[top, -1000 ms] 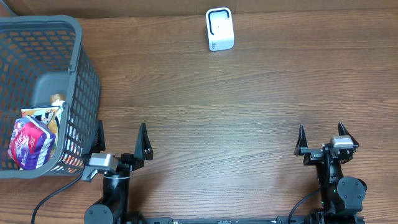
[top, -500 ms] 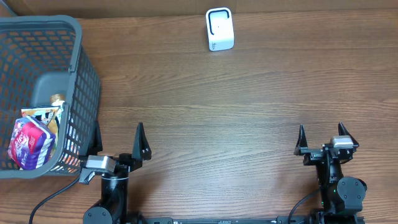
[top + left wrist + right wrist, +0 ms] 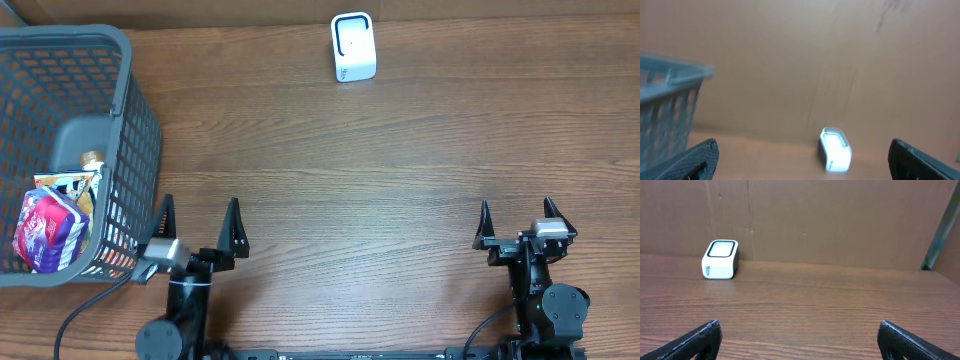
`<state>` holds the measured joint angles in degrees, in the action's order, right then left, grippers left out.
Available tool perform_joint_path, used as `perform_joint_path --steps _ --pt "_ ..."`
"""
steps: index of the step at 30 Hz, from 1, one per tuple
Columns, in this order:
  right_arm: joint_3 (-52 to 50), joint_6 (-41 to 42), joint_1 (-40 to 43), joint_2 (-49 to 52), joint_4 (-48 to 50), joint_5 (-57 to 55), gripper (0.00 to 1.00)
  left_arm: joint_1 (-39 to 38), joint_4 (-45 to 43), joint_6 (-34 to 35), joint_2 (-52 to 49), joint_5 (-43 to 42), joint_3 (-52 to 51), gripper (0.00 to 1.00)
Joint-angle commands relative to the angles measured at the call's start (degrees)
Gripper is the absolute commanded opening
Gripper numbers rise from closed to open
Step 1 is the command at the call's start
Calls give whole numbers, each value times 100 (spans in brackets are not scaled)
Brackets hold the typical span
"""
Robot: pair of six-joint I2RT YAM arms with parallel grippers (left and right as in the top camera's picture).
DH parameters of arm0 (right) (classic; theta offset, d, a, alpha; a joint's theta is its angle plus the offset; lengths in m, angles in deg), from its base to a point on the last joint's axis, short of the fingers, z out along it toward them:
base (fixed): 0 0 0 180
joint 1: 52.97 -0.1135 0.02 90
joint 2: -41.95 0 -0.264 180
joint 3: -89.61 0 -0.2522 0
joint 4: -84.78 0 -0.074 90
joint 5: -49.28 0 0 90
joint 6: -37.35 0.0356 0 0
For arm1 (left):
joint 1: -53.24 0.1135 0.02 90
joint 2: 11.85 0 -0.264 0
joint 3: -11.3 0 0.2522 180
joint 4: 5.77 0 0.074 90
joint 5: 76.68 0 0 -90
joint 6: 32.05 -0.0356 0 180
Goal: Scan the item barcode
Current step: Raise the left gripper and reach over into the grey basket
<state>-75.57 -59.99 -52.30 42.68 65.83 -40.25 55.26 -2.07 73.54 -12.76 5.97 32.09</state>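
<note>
Next, I go up over the basket's rim and reach down from above, because the basket's side is between my low left gripper and the red and purple packet.
The items lie in the grey mesh basket at the left: a red and purple packet and a printed snack bag beside it. The white barcode scanner stands at the far middle of the table, also seen as a blurred scanner in the left wrist view and as the scanner in the right wrist view. My left gripper is open and empty just right of the basket. At the near right my right gripper stands open and empty.
A brown cardboard wall closes off the far side of the wooden table. The basket corner fills the left of the left wrist view.
The left gripper came down a little and slightly right; its view is blurred. The right arm has not moved.
</note>
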Motion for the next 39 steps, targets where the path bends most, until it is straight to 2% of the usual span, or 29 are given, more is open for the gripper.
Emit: perform_joint_path --steps 1,5,11,15,20,22,24,27,28,29,34,36,39 --pt "-59 -2 -28 -55 39 -42 100 20 -894 308 55 -282 107 100" --pt "-59 -2 -28 -55 39 -42 100 22 -2146 236 55 -236 181 100" --pt "-59 -2 -28 -55 39 -42 100 22 -1733 238 -203 -212 1093 100" --pt "-59 -2 -28 -55 39 -42 100 22 -348 238 -1084 -354 2391 100" --pt "-59 -2 -28 -55 39 -42 100 20 2070 -203 -2876 -1827 4151 100" --pt "-59 -2 -28 -55 37 -42 100 20 2568 -70 -3620 -2037 4282 100" --pt "-59 -2 -28 -55 37 -42 100 22 2568 -66 -4048 -2533 4310 100" --pt "-59 -2 -28 -55 39 -42 100 26 2424 -404 -4566 -3462 4572 100" --pt "-59 -2 -28 -55 39 -42 100 26 2498 -435 -4677 -3543 4706 100" --pt "-59 -2 -28 -55 37 -42 100 26 2715 -448 -4837 -3545 4964 100" --pt "-59 -2 -28 -55 39 -42 100 22 5462 -678 -5899 -2186 7176 100" --pt "-59 -2 -28 -55 39 -42 100 20 6026 -730 -6203 -1934 7702 100" --pt "-59 -2 -28 -55 39 -42 100 20 6452 -809 -6430 -1875 7851 100"
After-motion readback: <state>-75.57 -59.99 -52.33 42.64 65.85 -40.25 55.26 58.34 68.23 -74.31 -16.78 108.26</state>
